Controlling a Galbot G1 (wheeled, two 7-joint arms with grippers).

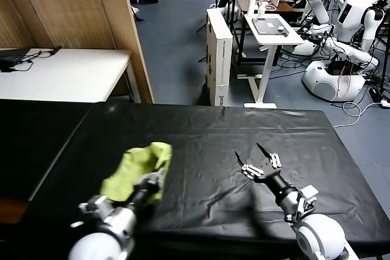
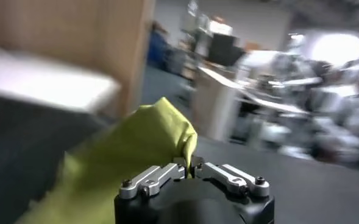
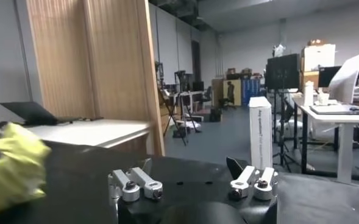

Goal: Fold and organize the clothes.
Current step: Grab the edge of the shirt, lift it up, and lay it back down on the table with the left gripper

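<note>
My right gripper will straighten the edge of the T-shirt (image 1: 135, 165), but first I should lay the T-shirt flat toward the middle (image 1: 194, 178), because it is bunched up beside my left gripper, far from my right gripper.
The clothes are one lime yellow-green T-shirt (image 1: 137, 167), held up by my left gripper over the left part of the black-covered table (image 1: 244, 123). My left gripper (image 1: 152, 181) is at the T-shirt's near right edge, its jaws nearly together with a fold of the fabric between them. In the left wrist view the T-shirt (image 2: 130, 152) rises from the left gripper (image 2: 189, 165), and the background is smeared. My right gripper (image 1: 256, 159) hovers open over bare table to the right, nothing between its fingers. The right wrist view shows that gripper (image 3: 190, 165) and, far to one side, the T-shirt (image 3: 8, 167).
A white table (image 1: 61, 74) with a laptop stands beyond the far left edge, beside a wooden partition (image 1: 116, 22). A white box (image 1: 218, 53), a white desk (image 1: 271, 28) and other robots (image 1: 341, 22) stand past the far edge. A darker cloth covers the left side.
</note>
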